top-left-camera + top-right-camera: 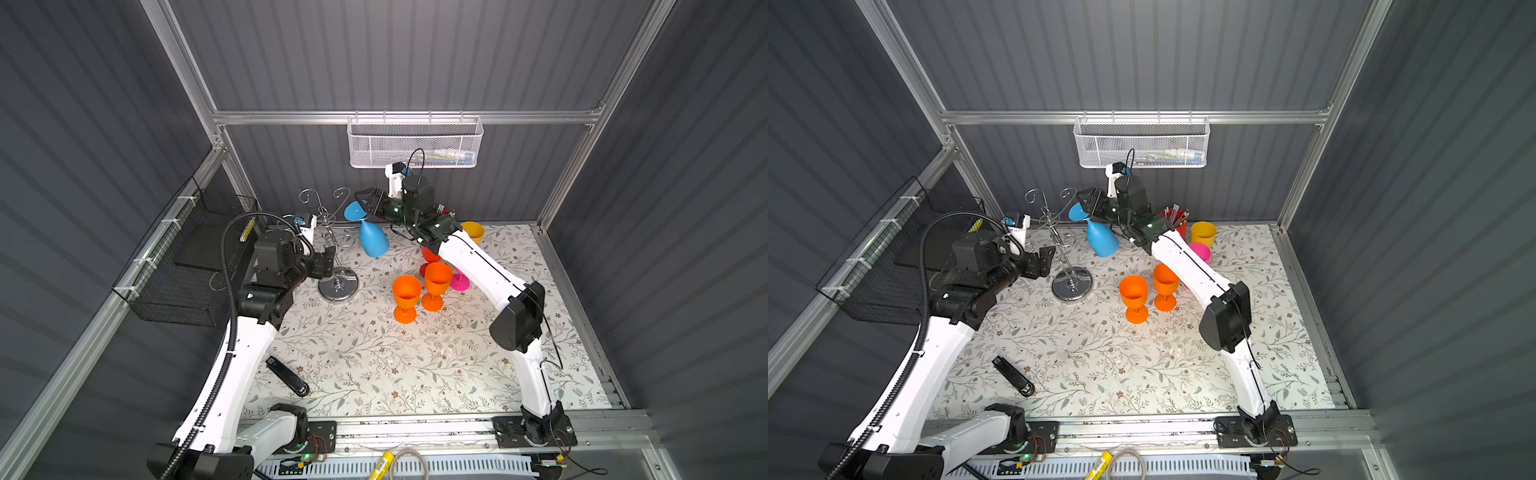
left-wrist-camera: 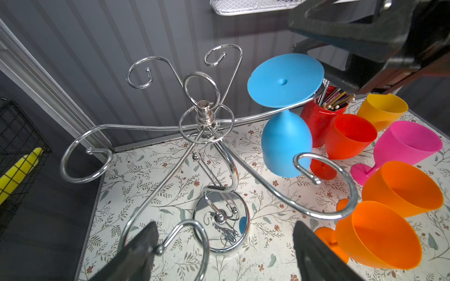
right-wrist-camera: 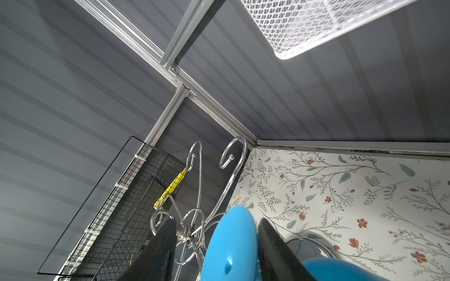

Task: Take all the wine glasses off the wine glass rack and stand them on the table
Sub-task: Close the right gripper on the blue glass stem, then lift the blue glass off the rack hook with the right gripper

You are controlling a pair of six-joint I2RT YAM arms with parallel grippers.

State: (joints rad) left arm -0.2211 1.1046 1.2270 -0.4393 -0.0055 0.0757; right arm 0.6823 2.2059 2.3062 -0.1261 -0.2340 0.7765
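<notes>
The blue wine glass's foot (image 1: pixel 354 211) lies at a slant across my right gripper's fingers. Next, I line them up with the foot's side edge (image 1: pixel 364 211) and pinch it before I lift.
A blue wine glass (image 1: pixel 374 241) (image 1: pixel 1101 241) hangs upside down from one scroll arm of the chrome wine glass rack (image 1: pixel 338 284) (image 1: pixel 1072 284), its round foot uppermost. My right gripper (image 1: pixel 368 205) (image 1: pixel 1090 203) reaches in from the right at the foot. In the right wrist view the gripper (image 3: pixel 216 220) is open. The blue foot (image 3: pixel 231 243) lies between its fingers, close to one and clear of the other. My left gripper (image 1: pixel 328 259) (image 2: pixel 225 226) stands open beside the rack's arms, high up on the left. It holds nothing.
Two orange goblets (image 1: pixel 406 295) (image 1: pixel 436 282), a pink one (image 1: pixel 459 282), a yellow cup (image 1: pixel 473 232) and a red pencil cup (image 1: pixel 1177 220) stand right of the rack. A white mesh basket (image 1: pixel 415 143) hangs on the back wall, a black wire basket (image 1: pixel 187 266) on the left wall. A black device (image 1: pixel 287 376) lies front left.
</notes>
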